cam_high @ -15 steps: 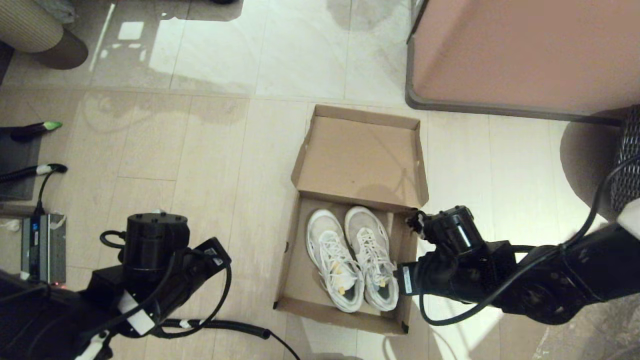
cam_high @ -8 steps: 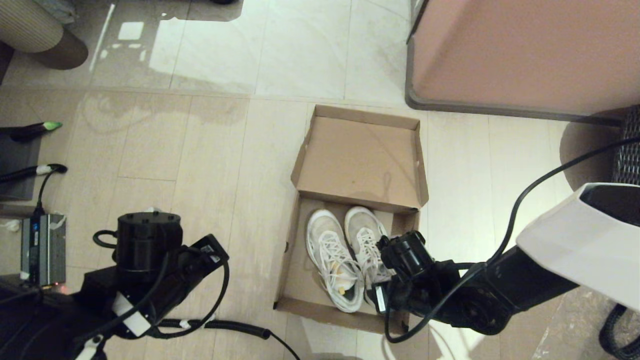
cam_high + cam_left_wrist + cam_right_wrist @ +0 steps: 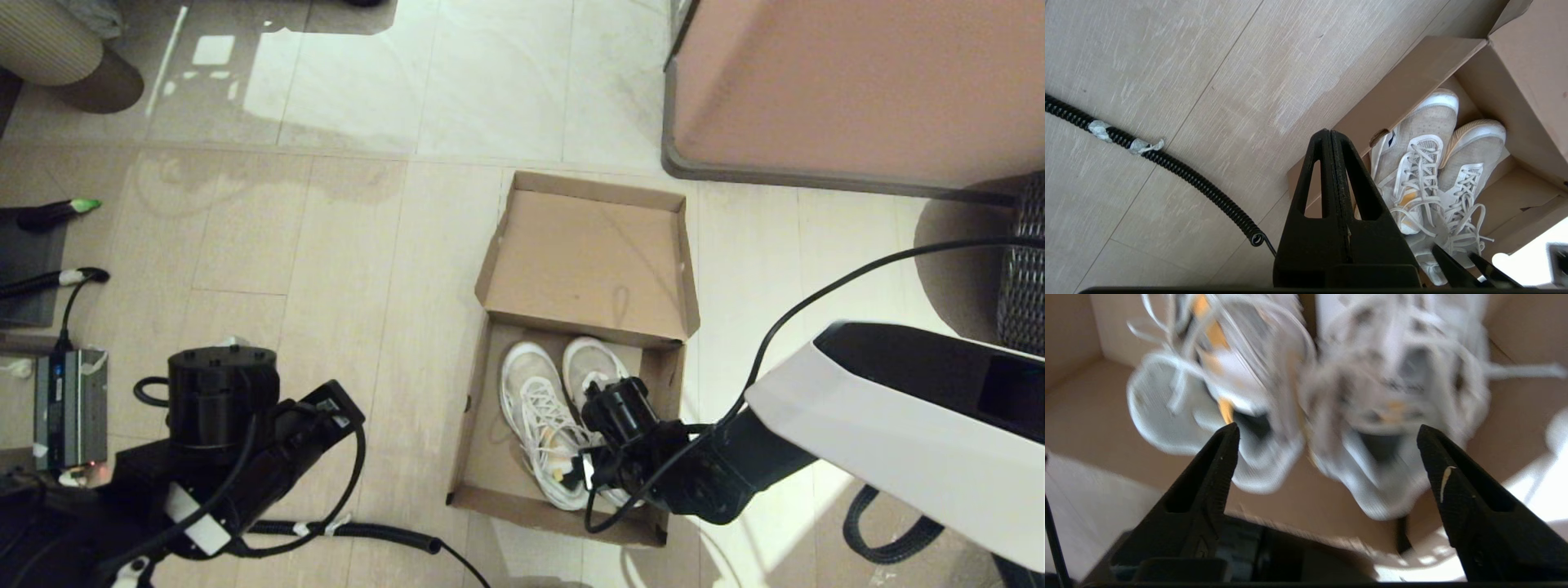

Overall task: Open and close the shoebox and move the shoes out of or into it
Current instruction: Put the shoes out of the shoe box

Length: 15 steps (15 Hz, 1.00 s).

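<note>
My right gripper goes on down until one finger enters each shoe's opening [image 3: 1381,445] before it closes, because its open fingers are on either side of the adjoining inner walls of both shoes [image 3: 1305,419].
The brown cardboard shoebox [image 3: 476,425] lies on the floor with its lid [image 3: 588,253] flipped back flat. Both white sneakers sit side by side in it, the left shoe [image 3: 531,400] and the right shoe [image 3: 589,357], also seen as the pair of shoes [image 3: 1423,163]. My right gripper [image 3: 1327,428] hangs open over the near end of the box, its fingers [image 3: 1216,465] spread wider than the two adjoining inner walls of the shoes, holding nothing. Its wrist [image 3: 620,412] covers part of the right shoe. My left gripper [image 3: 1330,134] is shut and empty, held above the floor left of the box.
A pinkish-brown cabinet [image 3: 857,82] with a grey edge stands behind the box on the right. A coiled black cable [image 3: 1167,163] runs over the floor by my left arm [image 3: 237,425]. A small grey device [image 3: 69,404] sits far left, a wicker basket [image 3: 1024,261] far right.
My right arm has swung left from the box's right edge to above the shoes' heels. My left arm has drifted slightly left and up.
</note>
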### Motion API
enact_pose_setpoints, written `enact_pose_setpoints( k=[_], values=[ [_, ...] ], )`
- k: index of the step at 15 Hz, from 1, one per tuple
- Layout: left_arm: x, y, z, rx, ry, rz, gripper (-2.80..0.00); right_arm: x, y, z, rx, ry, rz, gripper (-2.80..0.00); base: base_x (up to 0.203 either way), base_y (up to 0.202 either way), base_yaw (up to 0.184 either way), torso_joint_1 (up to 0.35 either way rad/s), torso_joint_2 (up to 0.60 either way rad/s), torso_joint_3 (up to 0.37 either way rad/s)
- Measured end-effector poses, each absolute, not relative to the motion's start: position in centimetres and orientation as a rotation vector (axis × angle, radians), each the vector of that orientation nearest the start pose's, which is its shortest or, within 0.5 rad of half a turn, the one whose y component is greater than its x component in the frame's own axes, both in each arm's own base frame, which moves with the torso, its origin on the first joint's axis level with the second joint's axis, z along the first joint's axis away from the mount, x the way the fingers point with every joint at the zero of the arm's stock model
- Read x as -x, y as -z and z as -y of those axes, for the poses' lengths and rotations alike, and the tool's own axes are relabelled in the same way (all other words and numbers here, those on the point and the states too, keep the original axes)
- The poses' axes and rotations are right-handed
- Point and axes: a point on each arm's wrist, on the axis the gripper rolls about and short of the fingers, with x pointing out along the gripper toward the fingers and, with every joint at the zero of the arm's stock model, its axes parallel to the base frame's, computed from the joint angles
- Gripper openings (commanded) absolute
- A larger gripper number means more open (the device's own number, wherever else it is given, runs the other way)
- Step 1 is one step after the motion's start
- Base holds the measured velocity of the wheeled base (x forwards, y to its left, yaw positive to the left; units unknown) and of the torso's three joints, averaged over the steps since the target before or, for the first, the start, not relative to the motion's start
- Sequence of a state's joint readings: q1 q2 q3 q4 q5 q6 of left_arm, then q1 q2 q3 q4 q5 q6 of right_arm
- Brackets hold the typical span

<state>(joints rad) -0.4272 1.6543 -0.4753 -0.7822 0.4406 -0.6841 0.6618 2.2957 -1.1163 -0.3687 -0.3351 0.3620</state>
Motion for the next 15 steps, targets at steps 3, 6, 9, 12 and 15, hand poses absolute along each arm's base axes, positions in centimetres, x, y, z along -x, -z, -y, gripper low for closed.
enact_pose_setpoints(
  k=[3, 6, 9, 12, 15],
  values=[
    [-23.5, -13.0, 9.3, 0.514, -0.141, -0.328, -2.8, -33.8, -1.1, -25.0, 0.051, -0.169, -0.753, 0.0, 0.0, 0.0, 0.0, 0.0, 0.0, 0.0],
    [-23.6, -13.1, 8.9, 0.514, -0.153, -0.321, -2.8, -35.1, 0.0, -25.6, 0.061, -0.166, -0.753, 0.0, 0.0, 0.0, 0.0, 0.0, 0.0, 0.0],
    [-23.7, -13.1, 8.8, 0.51, -0.156, -0.321, -2.8, -36.6, 1.1, -25.2, 0.054, -0.141, -0.752, 0.0, 0.0, 0.0, 0.0, 0.0, 0.0, 0.0],
    [-23.6, -13.0, 8.6, 0.506, -0.161, -0.325, -2.8, -38.1, 1.9, -24.3, 0.072, -0.124, -0.75, -2.8, 0.0, 0.0, 0.0, 0.0, 0.0, 0.0],
    [-23.6, -12.9, 8.5, 0.505, -0.165, -0.328, -2.8, -38.9, 2.2, -24.0, 0.077, -0.111, -0.758, -2.8, 0.0, 0.0, 0.0, 0.0, 0.0, 0.0]
  ],
)
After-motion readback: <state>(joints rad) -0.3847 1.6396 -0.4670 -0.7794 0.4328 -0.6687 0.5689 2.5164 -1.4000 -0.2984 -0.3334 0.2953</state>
